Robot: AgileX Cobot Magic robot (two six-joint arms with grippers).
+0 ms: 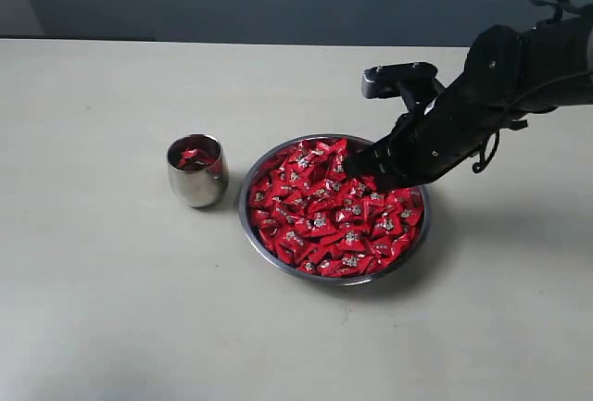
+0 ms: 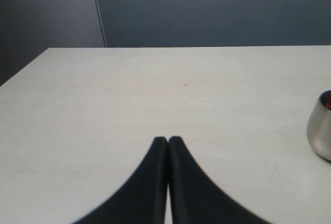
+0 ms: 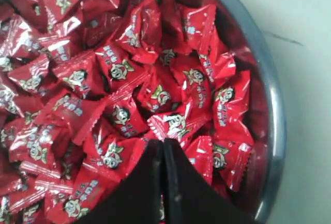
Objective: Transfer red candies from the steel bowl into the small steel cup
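My right gripper's fingers come together empty over the candies [image 3: 177, 124] near the bowl's rim. I should open them and bring them down around a candy closer to the middle [image 3: 111, 157].
The steel bowl [image 1: 244, 208] sits mid-table, heaped with red candies [image 1: 320, 220]. Left of it stands the small steel cup [image 1: 196, 179], holding a few red candies [image 1: 195, 156]. My right gripper [image 1: 359, 166] is just above the far right of the heap. In the right wrist view this gripper [image 3: 163, 142] is shut, its tips above the candies. I cannot tell if a wrapper is pinched. My left gripper [image 2: 168, 139] is shut with nothing in it above bare table. The cup [image 2: 320, 131] shows at the left wrist view's edge.
The pale table [image 1: 102, 308] spreads wide around the bowl and cup, and a dark wall stands behind it. The right arm [image 1: 519, 68] reaches in from the right. The left arm is outside the exterior view.
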